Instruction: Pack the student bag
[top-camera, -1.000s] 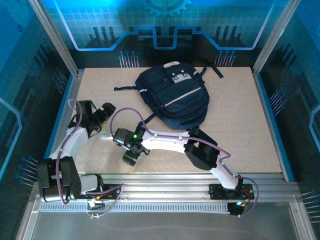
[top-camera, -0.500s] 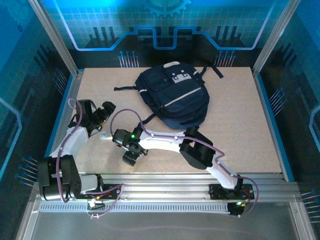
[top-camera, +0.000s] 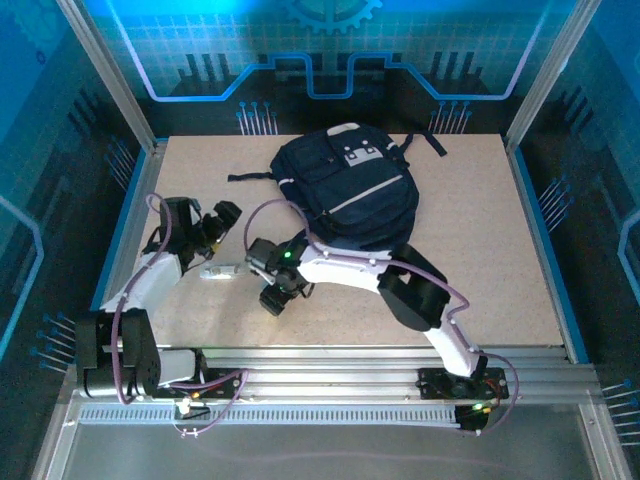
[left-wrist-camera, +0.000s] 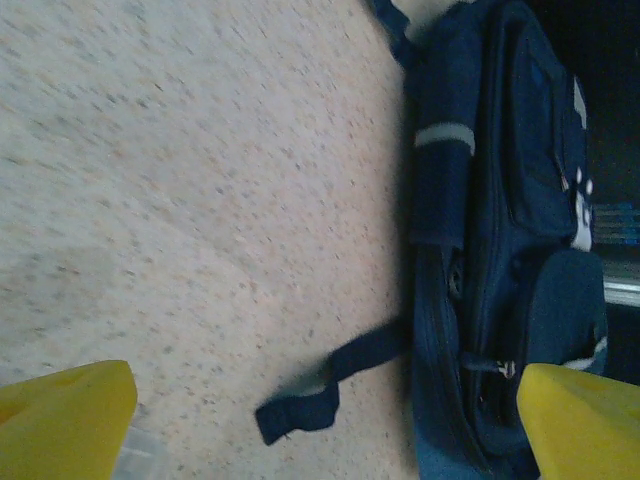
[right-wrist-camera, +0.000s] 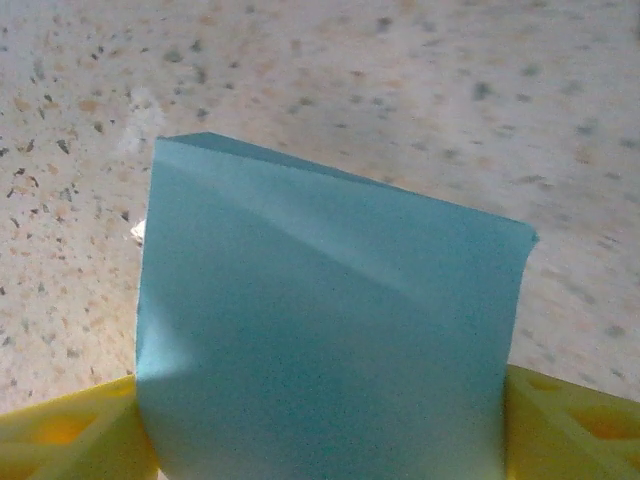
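The robot's right gripper spans the teal pad's full width, so next the left gripper pinches the pad's free edge first to let the right gripper take the pad's opposite edge.
The student bag, dark navy with light grey stripes, lies flat at the back middle of the table; in the left wrist view the bag is on the right with a black strap trailing onto the board. My left gripper is open and empty, left of the bag; its yellow fingertips frame the strap from a distance. My right gripper is near the bag's front edge. In the right wrist view it is shut on a flat teal pad, which spans both yellow fingers above the speckled board.
A small pale object lies on the table between the two grippers. The tabletop is speckled beige board, fenced by metal posts and blue panels. The right arm's elbow hangs low in front of the bag.
My right gripper has moved back and to the right, toward the bag, and its jaws have narrowed onto the teal pad. The left gripper has shifted slightly toward the bag.
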